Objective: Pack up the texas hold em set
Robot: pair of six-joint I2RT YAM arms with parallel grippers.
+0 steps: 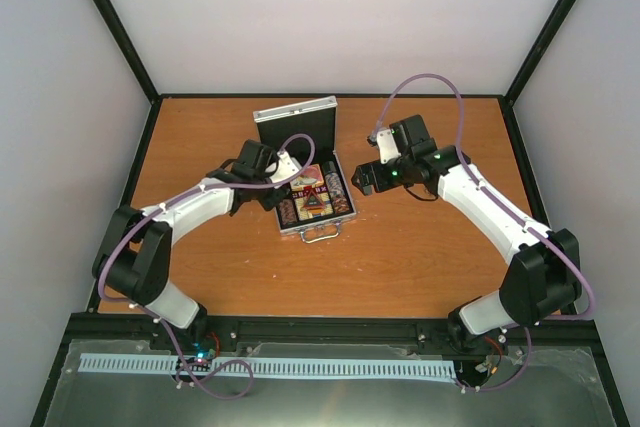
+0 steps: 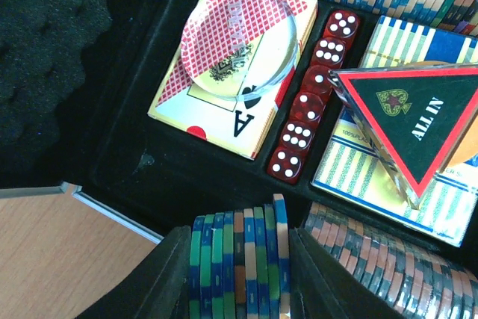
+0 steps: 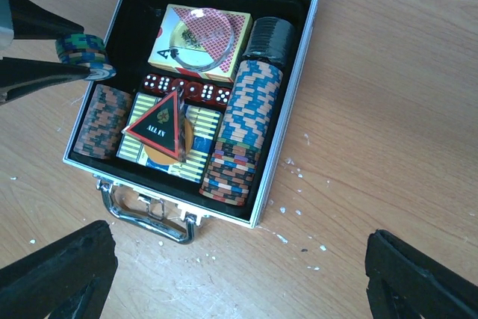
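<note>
I keep lowering the blue and green stack (image 2: 237, 263) with my left gripper, since it is in line with the row of dark chips, and let go of it against the row's end (image 2: 320, 228).
The silver case (image 1: 352, 209) lies open mid-table, its lid (image 1: 296, 125) standing up at the back. My left gripper (image 2: 239, 274) is shut on a short stack of blue and green chips (image 2: 243, 259), held above the case's left slot, over the back end of a row of dark chips (image 2: 388, 267). Inside lie a clear disc (image 2: 239, 42) on a red card deck, red dice (image 2: 314, 95) and the triangular "ALL IN" button (image 2: 418, 121) on an orange disc (image 3: 160, 153). My right gripper (image 3: 239, 282) is open over bare table, near the case's front right corner.
A long chip row (image 3: 243, 132) fills the case's right slot. The metal handle (image 3: 149, 214) sticks out from the case's front edge. White crumbs (image 3: 299, 177) dot the wooden table (image 1: 420, 267) right of the case. Black frame posts edge the table.
</note>
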